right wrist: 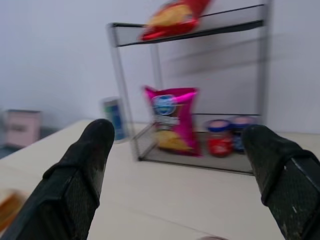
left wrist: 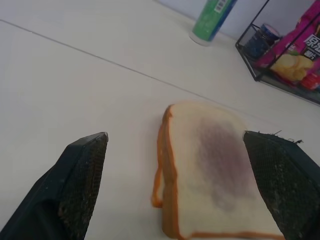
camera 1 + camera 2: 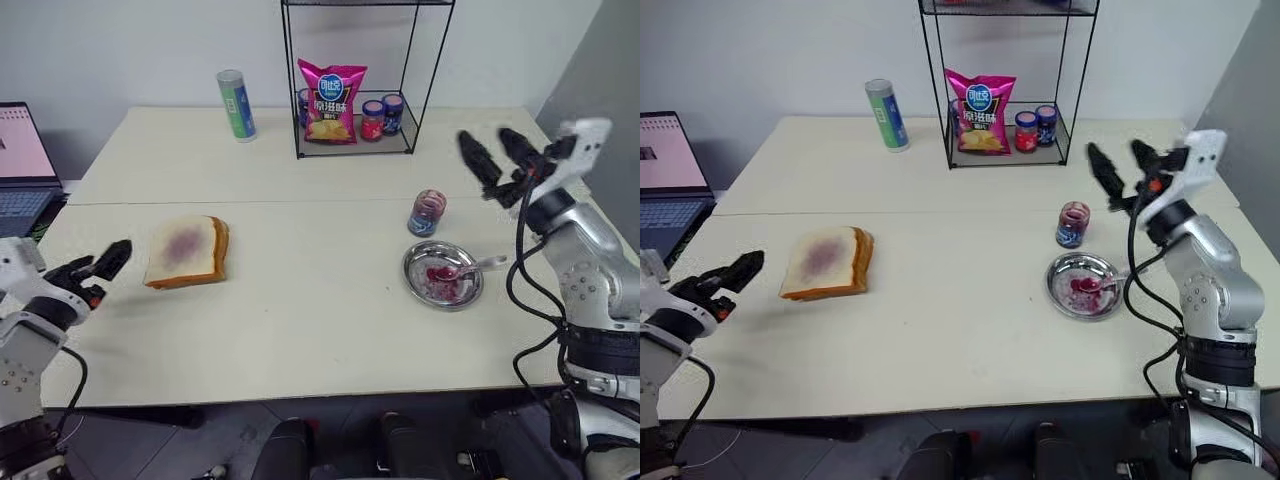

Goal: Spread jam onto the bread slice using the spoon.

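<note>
My left gripper should carry on moving toward the bread slice's near corner point(image 3: 149, 284) and close there, because its open fingers are in line with the bread slice's free crust edge point(image 3: 149, 266).
The bread slice point(image 3: 185, 250), pale with a tan crust and a purple smear at its centre, lies flat on the table's left half. My left gripper point(image 3: 95, 265) hovers open just left of it, and in the left wrist view the bread slice point(image 2: 215, 170) sits between and beyond the open fingers. The jam fills a small glass jar point(image 3: 427, 212) on the right. In front of the jar, the spoon point(image 3: 478, 265) rests in a round metal plate point(image 3: 408, 270) smeared red. My right gripper point(image 3: 488, 140) is raised open above and right of the jar, empty.
At the table's back stands a black wire rack point(image 3: 290, 80) with a pink crisp bag point(image 3: 332, 100) and three small lidded jars point(image 3: 383, 118). A green-and-white can point(image 3: 236, 104) stands left of it. A laptop point(image 3: 20, 160) sits off the left edge.
</note>
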